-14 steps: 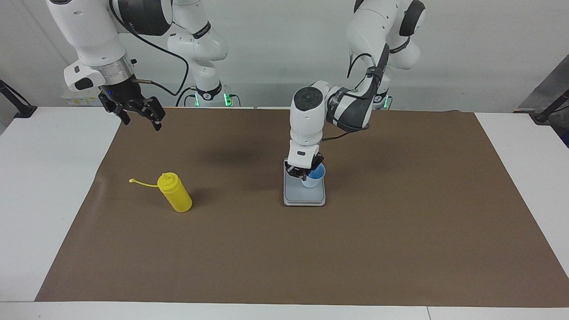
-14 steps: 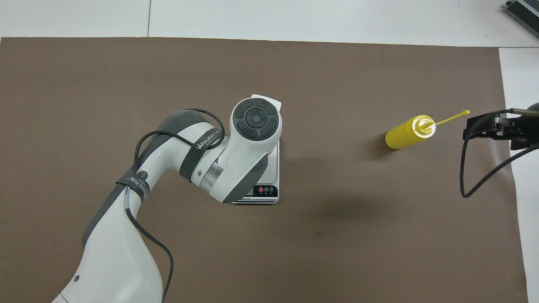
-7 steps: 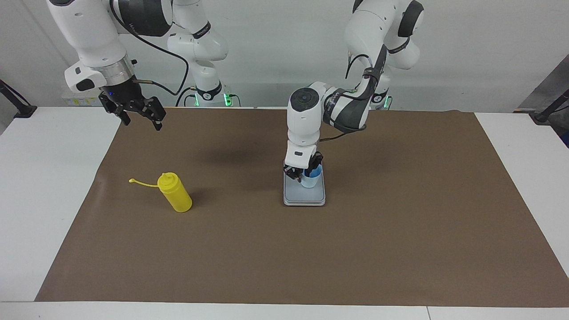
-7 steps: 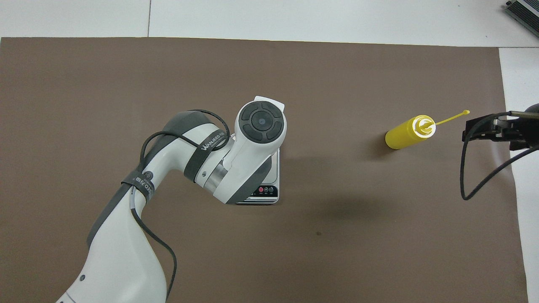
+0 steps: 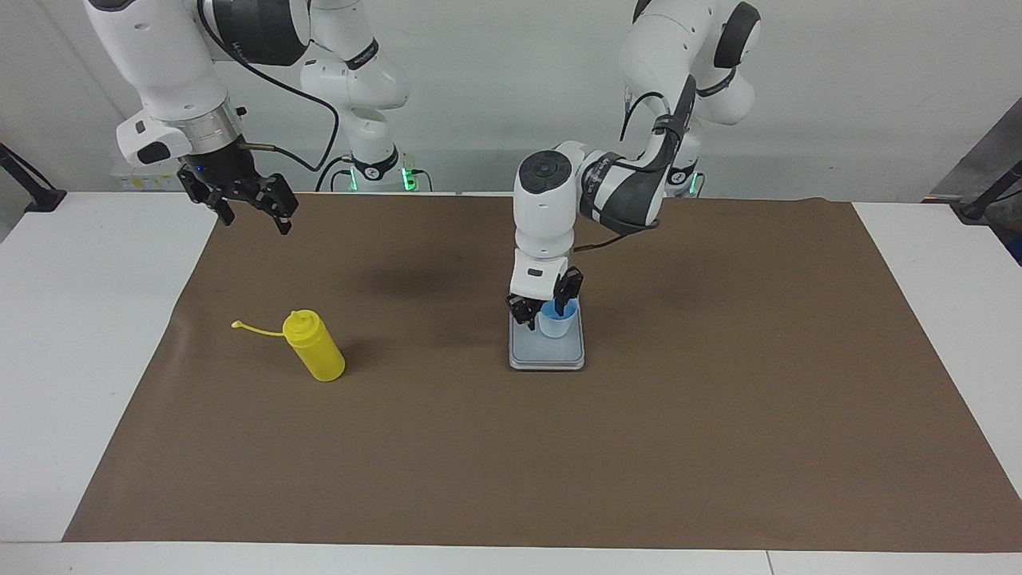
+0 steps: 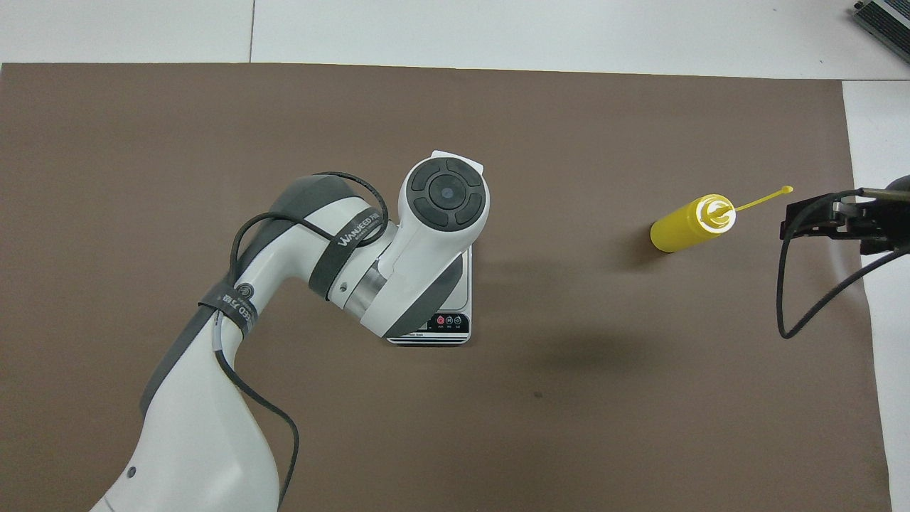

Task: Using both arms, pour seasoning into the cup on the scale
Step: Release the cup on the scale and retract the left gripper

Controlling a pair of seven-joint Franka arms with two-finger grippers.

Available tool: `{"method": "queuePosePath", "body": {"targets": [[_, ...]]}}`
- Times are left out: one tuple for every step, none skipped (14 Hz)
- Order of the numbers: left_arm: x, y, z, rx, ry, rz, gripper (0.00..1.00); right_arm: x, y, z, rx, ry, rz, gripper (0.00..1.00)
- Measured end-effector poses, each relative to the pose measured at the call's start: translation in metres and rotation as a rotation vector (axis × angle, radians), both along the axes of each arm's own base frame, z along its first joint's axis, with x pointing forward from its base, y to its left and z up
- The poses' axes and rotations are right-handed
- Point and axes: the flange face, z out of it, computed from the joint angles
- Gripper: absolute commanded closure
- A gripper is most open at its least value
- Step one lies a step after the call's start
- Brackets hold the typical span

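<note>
The cap strap [image 6: 765,199] points straight out beyond the yellow seasoning bottle [image 6: 692,225], so I expect it to stay out of the spout's way when I tilt the bottle.
The light-blue cup [image 5: 556,323] stands upright on the silver-grey scale [image 5: 547,356] at the middle of the brown mat. My left gripper [image 5: 544,303] hangs just over the cup with its fingers spread, one at the cup's rim, not clamping it. In the overhead view the left arm's wrist hides the cup, and only the scale's display end [image 6: 444,326] shows. The yellow seasoning bottle [image 5: 314,345] stands upright toward the right arm's end, its cap strap sticking out; it also shows in the overhead view [image 6: 693,222]. My right gripper [image 5: 254,216] [image 6: 790,217] is open and empty, raised over the mat's edge beside the bottle.
A brown mat [image 5: 718,439] covers most of the white table [image 5: 72,359]. A black cable [image 6: 789,313] hangs from the right arm's wrist.
My left gripper has spread its fingers and risen slightly, leaving the cup standing on the scale. The right arm has hardly moved.
</note>
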Motion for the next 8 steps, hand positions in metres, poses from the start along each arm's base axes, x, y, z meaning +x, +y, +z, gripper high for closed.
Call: {"method": "queuePosePath", "body": {"targets": [[0.003,0.0,0.006,0.007,0.004,0.004,0.36,0.0,0.0,0.0,0.0,0.0,0.006,0.0],[0.006,0.0,0.011,0.011,0.006,0.008,0.35,0.0,0.0,0.0,0.0,0.001,0.012,0.0],[0.009,0.002,0.016,0.015,0.005,0.014,0.35,0.0,0.0,-0.001,0.0,-0.001,0.02,0.0],[0.013,0.006,0.021,0.019,0.006,0.023,0.35,0.001,0.0,-0.004,-0.002,-0.015,0.037,0.0],[0.017,0.012,0.025,0.021,0.007,0.035,0.35,0.002,-0.001,-0.009,-0.004,-0.034,0.063,0.0],[0.024,0.021,0.032,0.023,0.009,0.048,0.35,0.001,-0.004,-0.016,-0.008,-0.058,0.093,0.0],[0.032,0.032,0.044,0.024,0.01,0.055,0.35,0.0,-0.008,-0.025,-0.012,-0.08,0.119,0.0],[0.04,0.046,0.06,0.021,0.01,0.054,0.35,-0.003,-0.01,-0.034,-0.01,-0.098,0.142,0.0]]}}
